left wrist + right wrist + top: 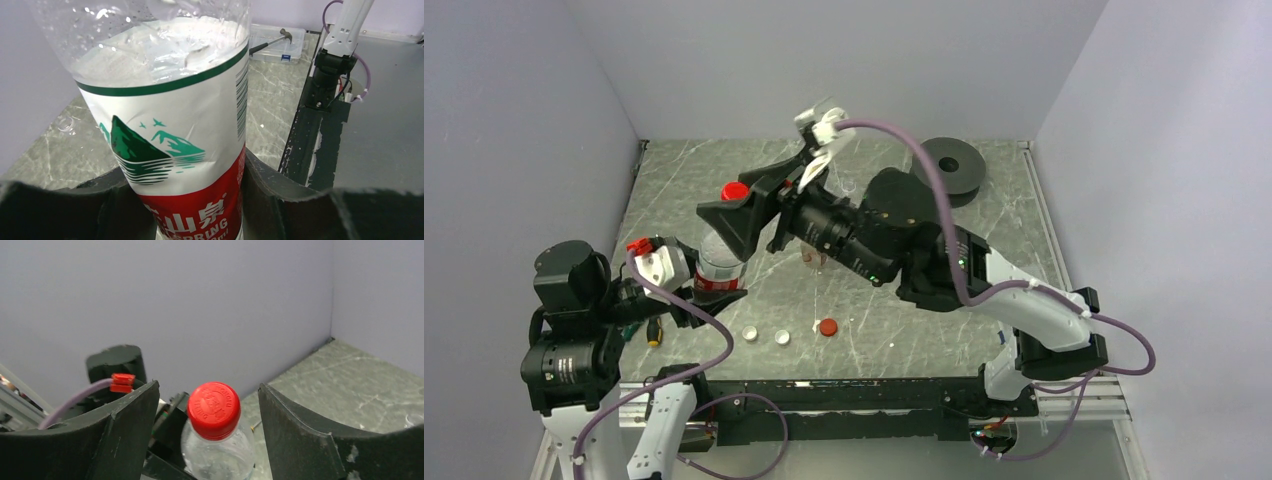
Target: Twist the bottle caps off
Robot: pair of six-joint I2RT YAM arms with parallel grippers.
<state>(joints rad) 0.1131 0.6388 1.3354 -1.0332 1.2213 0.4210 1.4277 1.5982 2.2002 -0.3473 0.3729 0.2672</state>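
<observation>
The bottle is held low on its label (192,202) by my left gripper. My right gripper should hold the cap while my left gripper takes a new grip at the bottle's green band (175,83).
A clear bottle (720,262) with a white, green and red label (175,150) is held up in the air over the left of the table. My left gripper (714,290) (187,200) is shut on its lower body, with both black pads pressed against the label. Its red cap (735,190) (214,409) sits on the neck. My right gripper (749,203) (209,405) is open around that cap, one finger (125,430) on each side with a gap to the cap. Two white caps (750,333) (782,338) and one red cap (827,327) lie loose on the table near the front.
A black spool disc (952,165) lies at the back right. A screwdriver (654,330) lies by the left arm. A clear box holding a hammer (277,42) shows in the left wrist view. Grey walls close in the marble table (1024,230) on three sides.
</observation>
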